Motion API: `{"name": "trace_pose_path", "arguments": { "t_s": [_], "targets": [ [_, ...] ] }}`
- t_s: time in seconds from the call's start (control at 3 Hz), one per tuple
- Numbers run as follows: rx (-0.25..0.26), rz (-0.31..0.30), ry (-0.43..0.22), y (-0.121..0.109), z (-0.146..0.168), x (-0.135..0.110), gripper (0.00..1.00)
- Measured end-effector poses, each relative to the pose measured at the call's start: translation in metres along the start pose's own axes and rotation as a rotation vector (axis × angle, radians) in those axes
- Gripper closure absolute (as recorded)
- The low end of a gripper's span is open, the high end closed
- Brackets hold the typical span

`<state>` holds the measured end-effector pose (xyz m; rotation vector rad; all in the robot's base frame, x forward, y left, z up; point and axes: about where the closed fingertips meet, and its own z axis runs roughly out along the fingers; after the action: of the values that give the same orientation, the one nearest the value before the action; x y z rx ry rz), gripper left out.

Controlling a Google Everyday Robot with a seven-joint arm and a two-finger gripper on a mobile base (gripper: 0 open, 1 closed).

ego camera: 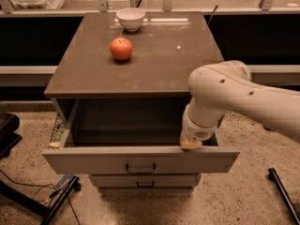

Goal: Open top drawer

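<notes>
Next, I reach back inside the box (172, 137) and pull outwards, because the top drawer is only partly open and the end of my gripper is over the front panel's top edge (182, 150).
The top drawer (93, 161) stands pulled out from the brown cabinet, its flat grey front facing me with a small dark loop handle (140, 168) at centre and its deep grey box showing empty. My gripper (191, 143) hangs from the white arm (243, 95) at the drawer's right side, just behind the front panel's top edge. A narrower grey drawer front (145, 181) sits shut below it.
On the brown cabinet top (164, 55) lie a red apple (121, 48) and a white bowl (131, 18). A dark stand base (9, 135) and cables are on the floor at left. A dark bar (283, 191) lies at lower right.
</notes>
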<state>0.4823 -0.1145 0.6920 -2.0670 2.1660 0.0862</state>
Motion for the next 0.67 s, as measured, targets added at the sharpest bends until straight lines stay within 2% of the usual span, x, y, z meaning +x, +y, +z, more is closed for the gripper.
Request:
{"name": "trace_pose_path", "arguments": {
  "t_s": [0.33, 0.67],
  "targets": [
    [-0.054, 0.010, 0.041, 0.0239, -0.0196, 0.0079, 1.00],
    [-0.049, -0.001, 0.039, 0.0184, -0.0182, 0.0059, 1.00]
  ]
}}
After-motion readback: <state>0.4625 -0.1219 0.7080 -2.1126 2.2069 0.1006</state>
